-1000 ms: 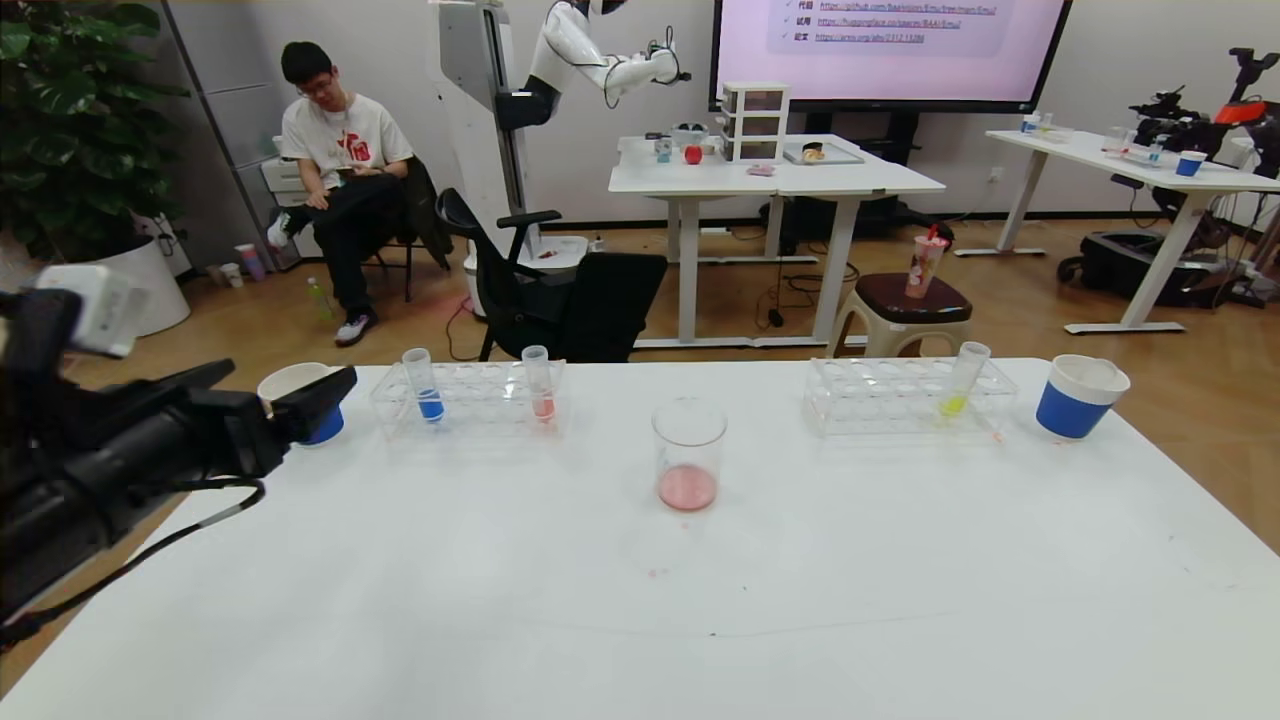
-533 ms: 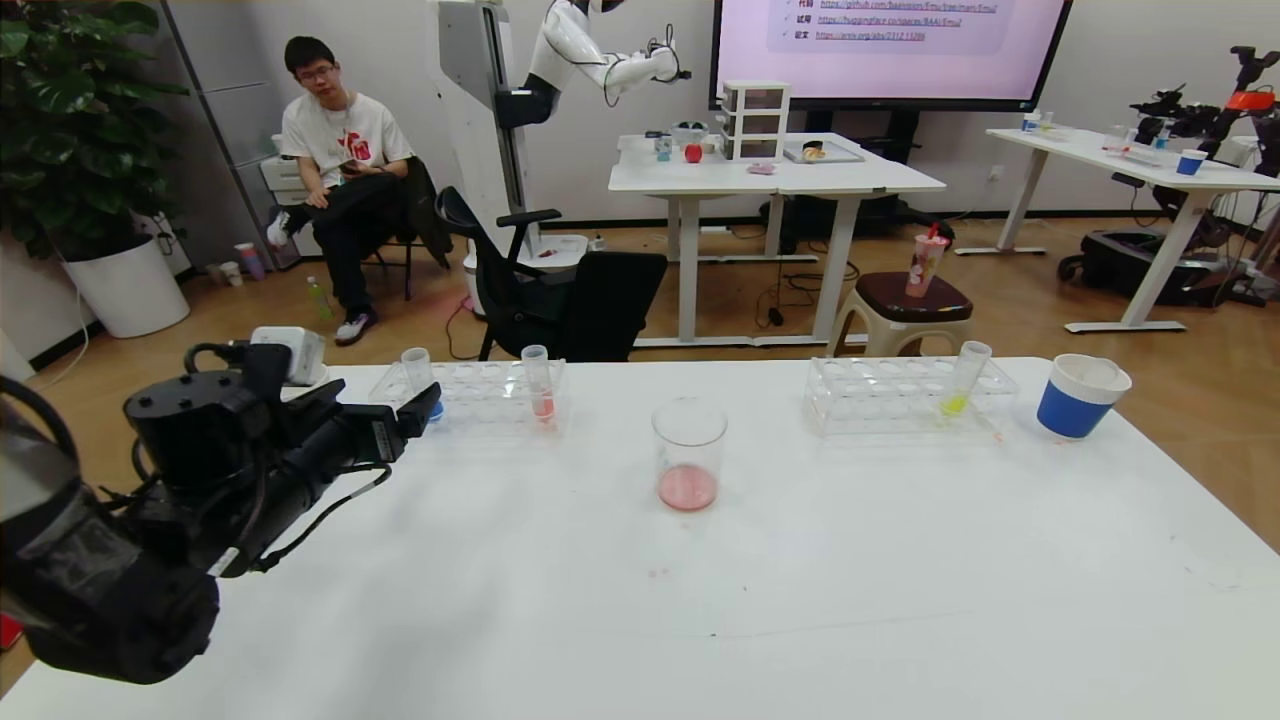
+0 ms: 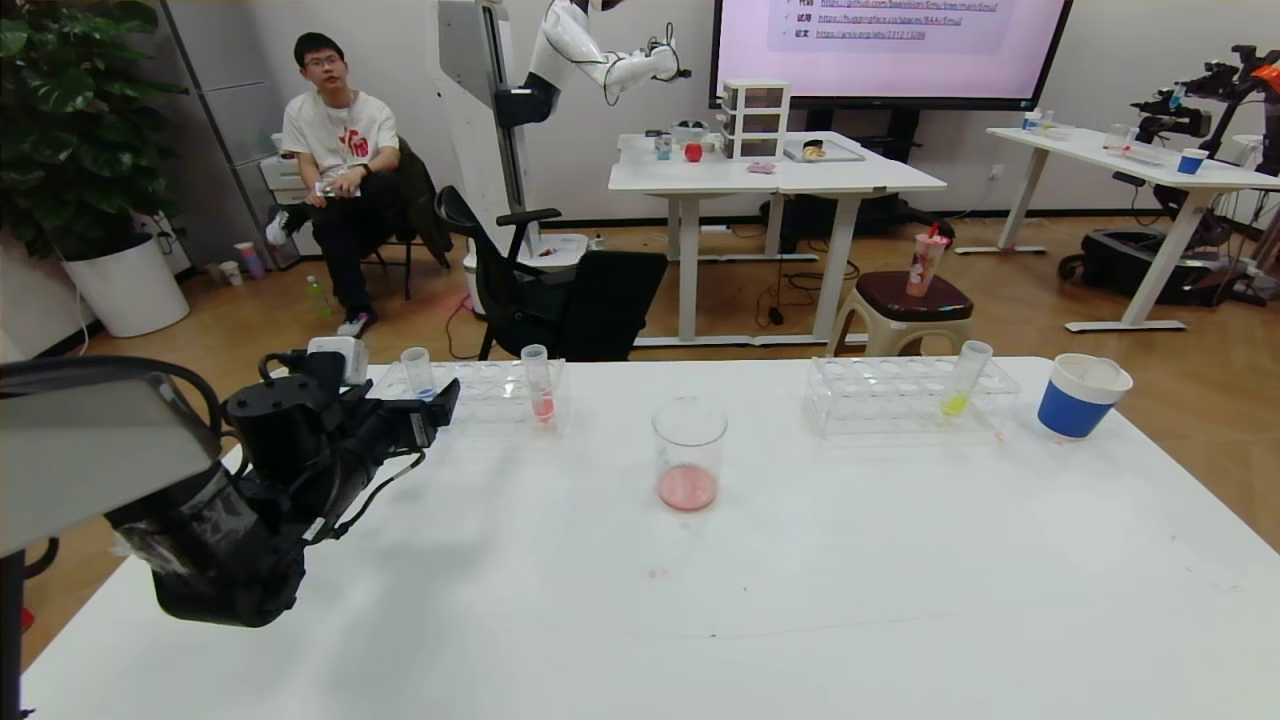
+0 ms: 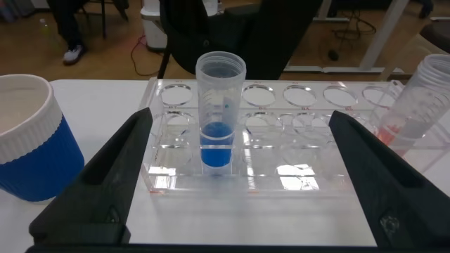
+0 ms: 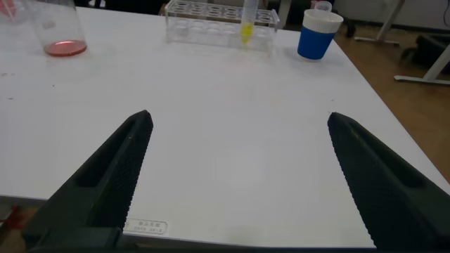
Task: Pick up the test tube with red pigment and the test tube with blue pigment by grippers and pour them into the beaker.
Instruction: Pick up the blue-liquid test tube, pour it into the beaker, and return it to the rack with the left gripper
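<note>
My gripper will turn the beaker's pink-red liquid (image 3: 687, 487) dark blue when it pours, because the liquid is shallow and pale next to the strong blue pigment (image 4: 216, 145).
The test tube with blue pigment (image 3: 417, 373) stands upright at the left end of a clear rack (image 3: 490, 385). In the left wrist view the blue tube (image 4: 220, 112) is just ahead, between my open fingers. My left gripper (image 3: 440, 405) (image 4: 240, 119) is open, level with the rack's front and touching nothing. A tube with a little salmon-red liquid (image 3: 537, 385) stands further right in the same rack; no more vivid red tube shows. The beaker (image 3: 689, 455) stands mid-table with pink-red liquid in its bottom. My right gripper (image 5: 239, 119) is open and empty over the table's near edge, out of the head view.
A second rack (image 3: 905, 395) at the back right holds a yellow-green tube (image 3: 965, 380). A blue-and-white cup (image 3: 1080, 397) stands right of it, and another cup (image 4: 28, 154) left of the left rack. A black chair stands behind the table.
My left arm has swung right and forward, from in front of the left cup to the rack, bringing the open gripper up to the blue tube.
</note>
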Tool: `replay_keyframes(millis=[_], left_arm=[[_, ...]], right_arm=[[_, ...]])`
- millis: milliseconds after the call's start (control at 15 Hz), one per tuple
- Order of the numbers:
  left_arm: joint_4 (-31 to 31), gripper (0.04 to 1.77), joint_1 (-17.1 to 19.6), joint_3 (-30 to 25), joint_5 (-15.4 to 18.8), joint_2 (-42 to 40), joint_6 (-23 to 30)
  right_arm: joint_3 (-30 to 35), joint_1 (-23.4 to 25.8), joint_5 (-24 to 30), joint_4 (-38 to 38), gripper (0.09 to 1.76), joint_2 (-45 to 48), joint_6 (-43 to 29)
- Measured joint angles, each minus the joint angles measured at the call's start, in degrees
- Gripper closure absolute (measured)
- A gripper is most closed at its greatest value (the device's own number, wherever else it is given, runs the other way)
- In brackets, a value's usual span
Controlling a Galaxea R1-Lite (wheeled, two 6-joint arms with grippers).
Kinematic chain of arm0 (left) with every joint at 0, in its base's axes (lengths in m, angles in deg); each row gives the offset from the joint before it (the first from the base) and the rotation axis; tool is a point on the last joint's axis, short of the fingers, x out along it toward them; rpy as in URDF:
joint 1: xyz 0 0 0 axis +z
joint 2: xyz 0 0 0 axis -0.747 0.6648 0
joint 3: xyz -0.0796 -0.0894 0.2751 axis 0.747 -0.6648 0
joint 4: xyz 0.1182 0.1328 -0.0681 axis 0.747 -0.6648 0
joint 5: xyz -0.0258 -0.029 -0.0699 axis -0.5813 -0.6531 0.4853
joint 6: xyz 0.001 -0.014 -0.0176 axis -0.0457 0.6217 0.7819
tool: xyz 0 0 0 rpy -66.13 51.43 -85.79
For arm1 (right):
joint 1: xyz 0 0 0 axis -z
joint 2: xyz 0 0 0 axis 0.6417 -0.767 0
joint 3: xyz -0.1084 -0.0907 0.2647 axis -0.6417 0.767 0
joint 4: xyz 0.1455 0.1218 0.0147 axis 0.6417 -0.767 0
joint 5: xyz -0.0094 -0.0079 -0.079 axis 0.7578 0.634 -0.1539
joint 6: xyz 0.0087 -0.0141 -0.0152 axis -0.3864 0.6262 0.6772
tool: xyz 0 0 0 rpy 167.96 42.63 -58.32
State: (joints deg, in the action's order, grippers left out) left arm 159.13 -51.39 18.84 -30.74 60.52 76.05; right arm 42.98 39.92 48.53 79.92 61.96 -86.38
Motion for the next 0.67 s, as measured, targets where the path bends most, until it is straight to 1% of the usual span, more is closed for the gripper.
replay_keyframes(millis=[133,267,333,467,667], left_arm=[[-0.77,0.06,0.12,4.19,-0.59,2.56,-0.01],[-1.67,0.06,0.17,7.30,-0.90,4.83,0.05],[-1.67,0.06,0.22,8.46,-1.60,5.73,0.11],[-1.57,0.06,0.28,10.31,-2.21,7.08,0.16],[-1.34,0.06,0.32,11.33,-2.23,7.94,0.32]], right_arm=[[0.00,0.00,0.02,0.00,0.11,0.00,0.00],[0.00,0.00,0.02,0.00,0.11,0.00,0.00],[0.00,0.00,0.02,0.00,0.11,0.00,0.00],[0.00,0.00,0.02,0.00,0.11,0.00,0.02],[0.00,0.00,0.02,0.00,0.11,0.00,-0.01]])
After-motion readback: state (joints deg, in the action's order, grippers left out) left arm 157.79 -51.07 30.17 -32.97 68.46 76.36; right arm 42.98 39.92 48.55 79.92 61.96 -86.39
